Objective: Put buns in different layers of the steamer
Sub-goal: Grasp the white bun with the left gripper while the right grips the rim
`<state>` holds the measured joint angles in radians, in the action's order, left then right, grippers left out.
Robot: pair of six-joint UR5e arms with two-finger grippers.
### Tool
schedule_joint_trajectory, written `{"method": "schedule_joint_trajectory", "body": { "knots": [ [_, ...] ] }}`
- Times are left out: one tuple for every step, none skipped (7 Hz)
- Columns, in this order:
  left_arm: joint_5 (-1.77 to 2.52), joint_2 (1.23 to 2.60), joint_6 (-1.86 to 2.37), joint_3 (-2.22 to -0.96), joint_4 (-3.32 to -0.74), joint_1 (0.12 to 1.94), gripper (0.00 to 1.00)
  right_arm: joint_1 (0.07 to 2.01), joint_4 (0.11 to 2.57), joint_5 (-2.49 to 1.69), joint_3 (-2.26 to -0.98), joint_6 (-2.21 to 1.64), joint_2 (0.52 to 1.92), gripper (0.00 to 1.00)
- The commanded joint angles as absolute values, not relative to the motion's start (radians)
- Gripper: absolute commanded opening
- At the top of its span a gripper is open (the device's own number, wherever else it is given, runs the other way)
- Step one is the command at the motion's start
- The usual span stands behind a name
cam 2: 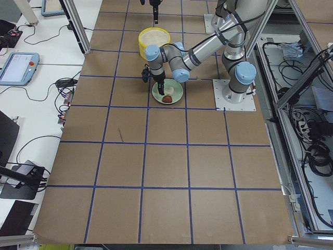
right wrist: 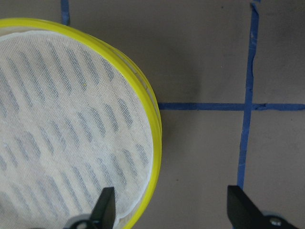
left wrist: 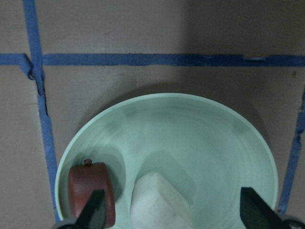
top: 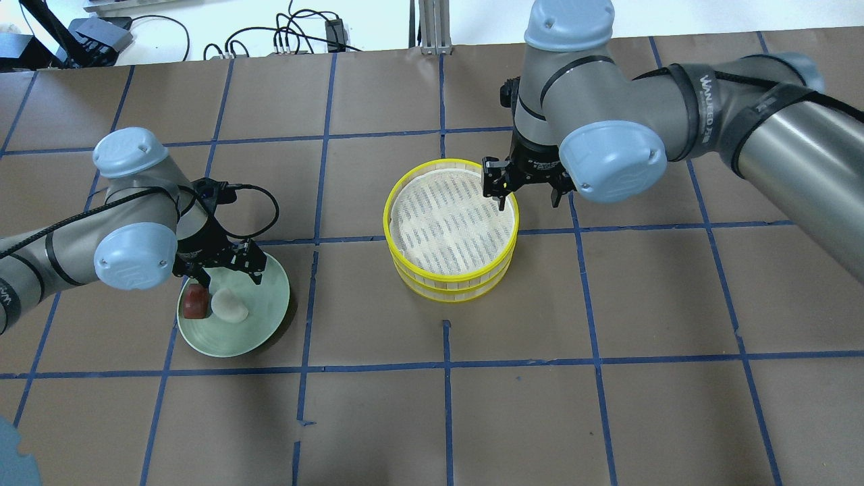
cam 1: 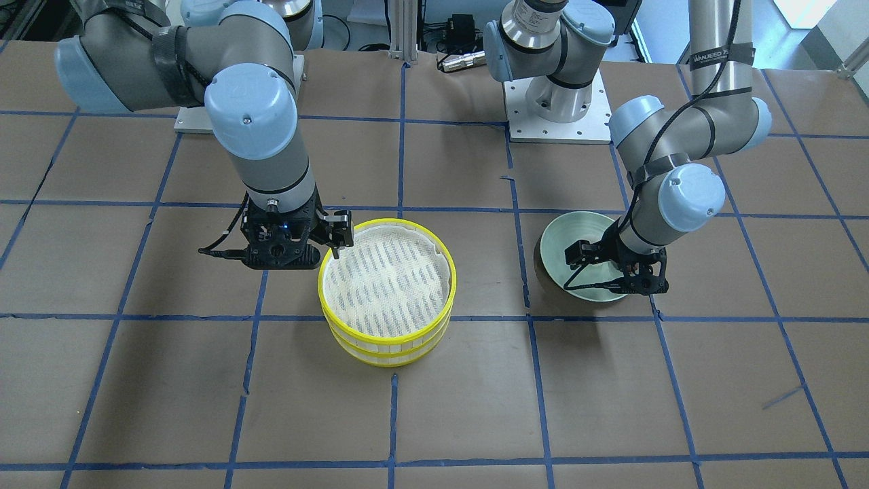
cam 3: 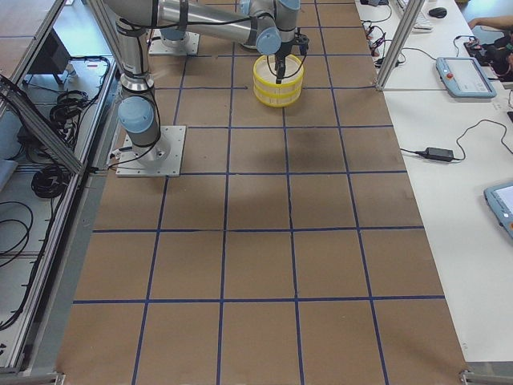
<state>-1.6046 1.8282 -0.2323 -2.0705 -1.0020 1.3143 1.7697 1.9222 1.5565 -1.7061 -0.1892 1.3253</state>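
Note:
My right gripper needs to hold the top tray aside, because that tray covers the lower tray, while my left gripper places the white bun below.
The white bun and the dark reddish-brown bun lie side by side on a pale green plate. My left gripper hangs open just over them. In the left wrist view the white bun sits between the fingers and the brown bun is by the left finger. The two steamer layers are stacked, the top tray on the lower tray; both look empty. My right gripper is open and straddles the top tray's yellow rim, one finger inside and one outside.
The table is brown paper with a grid of blue tape lines. The plate and the stacked trays stand about one grid square apart. Both arm bases are bolted at the robot's side of the table.

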Motion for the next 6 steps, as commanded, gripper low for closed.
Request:
{"method": "schedule_joint_trajectory", "body": {
  "knots": [
    [-1.611, 1.833, -0.233, -2.091, -1.008, 1.312, 1.00, 1.798, 2.032, 1.563, -1.723, -0.306, 1.246, 0.83],
    [-1.640, 1.829, -0.229, -2.091, -1.044, 1.310, 1.00, 1.798, 2.034, 1.595, -1.727, -0.317, 1.233, 0.71],
    [-1.643, 1.825, -0.222, -2.091, -1.049, 1.310, 0.99, 1.796, 2.031, 1.586, -1.729, -0.322, 1.235, 0.39],
    [-1.643, 1.822, -0.209, -2.091, -1.049, 1.310, 0.81, 1.796, 2.023, 1.586, -1.729, -0.337, 1.233, 0.20],
    [-1.643, 1.822, -0.209, -2.089, -1.049, 1.310, 0.36, 1.796, 2.008, 1.589, -1.729, -0.337, 1.241, 0.09],
    [-1.643, 1.822, -0.207, -2.083, -1.049, 1.310, 0.15, 1.795, 1.997, 1.591, -1.730, -0.337, 1.246, 0.04]
  ]
}}
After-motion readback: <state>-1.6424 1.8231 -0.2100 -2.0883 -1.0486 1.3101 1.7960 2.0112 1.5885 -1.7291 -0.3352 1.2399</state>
